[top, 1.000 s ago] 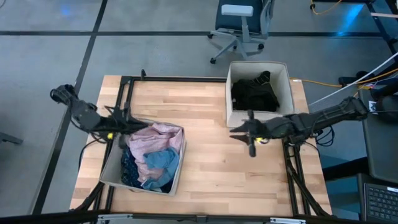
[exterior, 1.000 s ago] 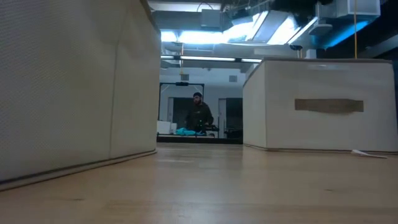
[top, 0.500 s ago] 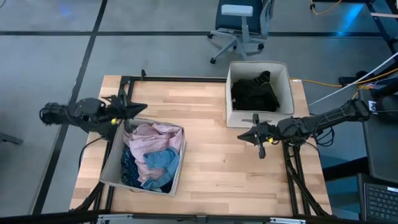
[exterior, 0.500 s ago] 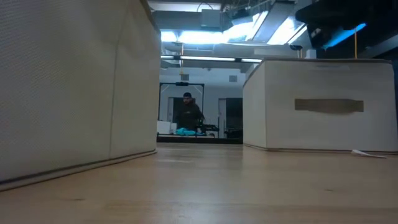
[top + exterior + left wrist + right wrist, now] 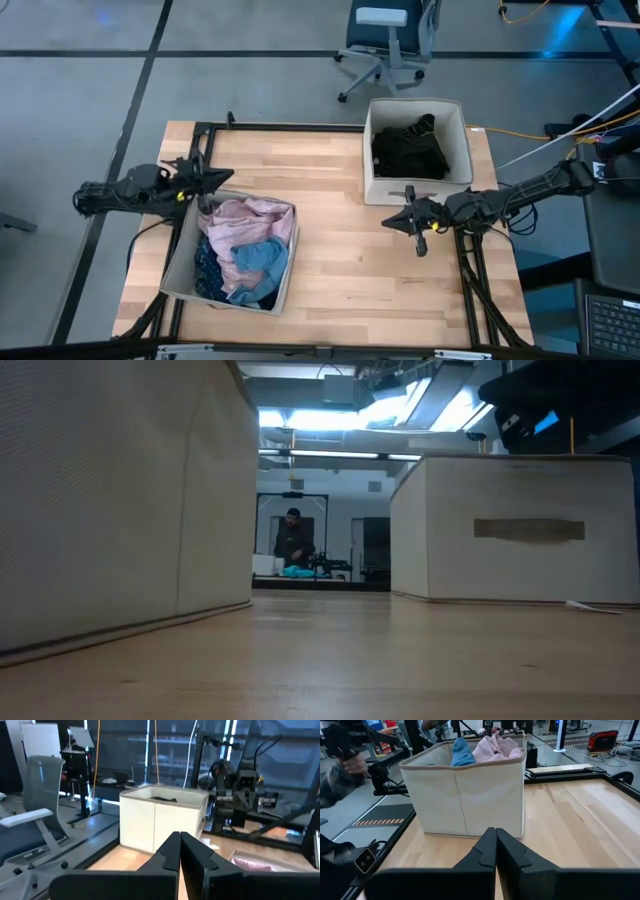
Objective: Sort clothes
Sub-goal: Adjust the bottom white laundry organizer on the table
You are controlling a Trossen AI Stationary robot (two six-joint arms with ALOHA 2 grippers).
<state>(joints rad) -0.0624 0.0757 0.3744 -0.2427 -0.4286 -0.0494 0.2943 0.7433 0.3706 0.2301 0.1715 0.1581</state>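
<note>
The bin with the pink top (image 5: 236, 252) sits crooked by the left gripper, so the robot should lower that gripper beyond the bin's far rim (image 5: 254, 198) and push the bin straight.
A beige bin (image 5: 178, 270) at the table's near left holds a pink top (image 5: 250, 220), a blue denim piece (image 5: 262, 258) and a dark patterned piece (image 5: 206, 268). A second beige bin (image 5: 368, 150) at the far right holds black clothes (image 5: 410, 150). My left gripper (image 5: 222, 175) is shut and empty, just beyond the left bin's far rim. My right gripper (image 5: 390, 221) is shut and empty, over bare table near the right bin's near wall. The right wrist view shows the left bin (image 5: 465, 795) with pink and blue cloth above its rim.
Black frame rails (image 5: 280, 127) run along the table's far and side edges. Bare wood (image 5: 340, 260) lies between the two bins. An office chair (image 5: 385, 40) stands beyond the far edge. A person (image 5: 293, 545) shows far off in the room behind.
My left gripper has drawn back from over the pink top toward the table's far-left, clear of the bin. My right gripper has shifted a little toward the table's right and near edge. The left stayed shut and the right has closed; the clothes have not moved.
</note>
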